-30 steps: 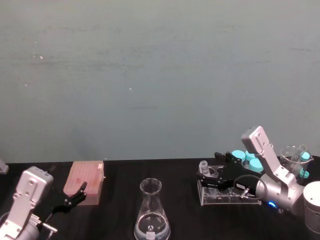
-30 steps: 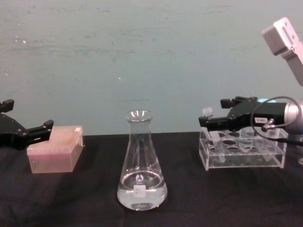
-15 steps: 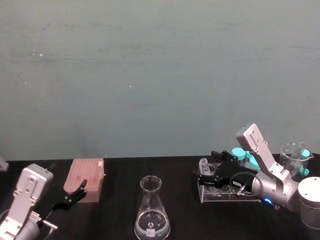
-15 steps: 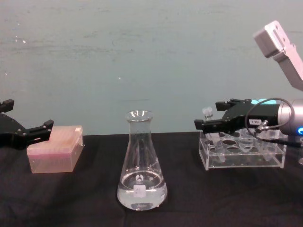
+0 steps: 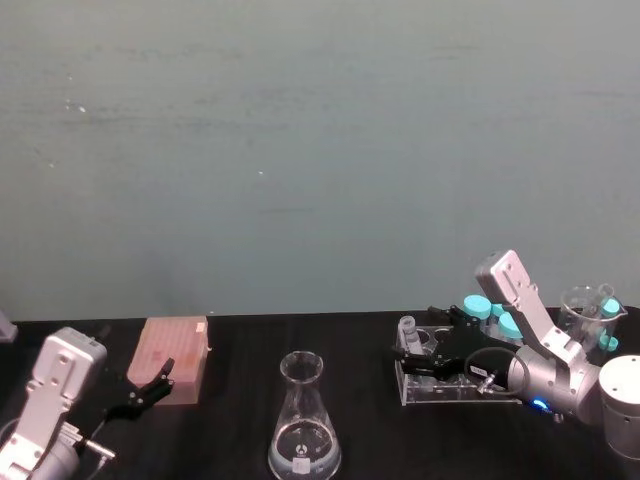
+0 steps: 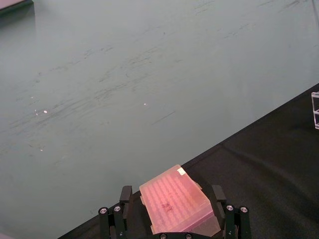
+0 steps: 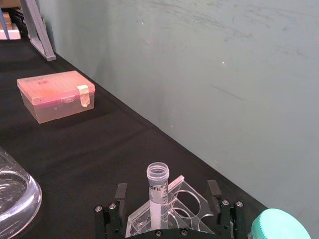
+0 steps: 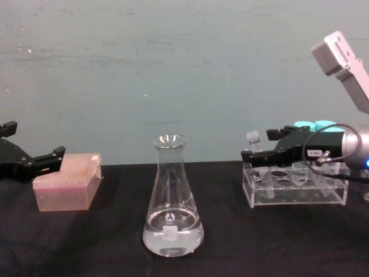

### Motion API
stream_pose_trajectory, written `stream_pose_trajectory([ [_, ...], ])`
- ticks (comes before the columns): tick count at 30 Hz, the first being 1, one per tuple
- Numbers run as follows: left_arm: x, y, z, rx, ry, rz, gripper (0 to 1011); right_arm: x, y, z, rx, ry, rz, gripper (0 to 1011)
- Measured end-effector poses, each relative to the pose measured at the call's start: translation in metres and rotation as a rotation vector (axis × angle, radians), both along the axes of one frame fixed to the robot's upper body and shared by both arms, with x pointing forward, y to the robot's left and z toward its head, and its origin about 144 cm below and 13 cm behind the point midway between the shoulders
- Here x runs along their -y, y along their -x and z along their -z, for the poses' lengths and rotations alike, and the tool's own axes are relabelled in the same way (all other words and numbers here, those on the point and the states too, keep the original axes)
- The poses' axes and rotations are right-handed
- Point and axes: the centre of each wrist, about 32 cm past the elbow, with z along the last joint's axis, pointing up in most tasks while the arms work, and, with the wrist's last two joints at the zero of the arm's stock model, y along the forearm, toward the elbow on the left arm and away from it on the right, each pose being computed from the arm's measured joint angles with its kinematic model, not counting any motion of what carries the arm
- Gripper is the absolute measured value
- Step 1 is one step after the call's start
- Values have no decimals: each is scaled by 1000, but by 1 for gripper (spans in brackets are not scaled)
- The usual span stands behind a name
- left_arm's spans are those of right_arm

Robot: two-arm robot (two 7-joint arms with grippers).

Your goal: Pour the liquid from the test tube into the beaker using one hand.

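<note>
The test tube (image 8: 254, 142) leans loosely in its rack hole (image 8: 263, 173), so the tube will slide free and leave the rack in place when I lift.
The test tube (image 7: 158, 188), slim and clear with an open rim, stands upright in the front corner hole of the clear rack (image 8: 294, 186). My right gripper (image 7: 166, 191) is open, one finger on each side of the tube, without touching it; it reaches in from the right (image 8: 247, 156). I cannot tell the liquid level inside the tube. The flask (image 8: 172, 202), tall and conical with a white label, stands at the table's middle (image 5: 305, 420) with clear liquid (image 8: 172, 229) in its base. My left gripper (image 5: 158, 385) hangs open at the far left.
A pink tip box (image 8: 66, 182) lies on the black table in front of the left gripper (image 6: 172, 199). Turquoise-capped tubes (image 5: 480, 305) stand in the back of the rack. A glass beaker (image 5: 588, 308) holding more capped tubes is at the far right.
The right gripper pushed slightly left, then eased back right and a little lower around the tube. The tube stays in the rack. The left arm is unmoved.
</note>
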Motion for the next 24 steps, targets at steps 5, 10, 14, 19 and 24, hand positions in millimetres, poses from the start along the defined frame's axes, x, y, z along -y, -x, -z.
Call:
stream_pose_trajectory([
  [5,0,0,0,0,0,0,1000,-1,-2,2,-10,-1,-1,1000],
  [10,0,0,0,0,0,0,1000,-1,-3,3,-5,0,-3,1000],
  [14,0,0,0,0,0,0,1000,-1,-2,3,5,0,-2,1000],
  [19,0,0,0,0,0,0,1000,-1,-2,3,5,0,-2,1000],
  [24,0,0,0,0,0,0,1000,-1,-2,3,4,-1,-1,1000],
])
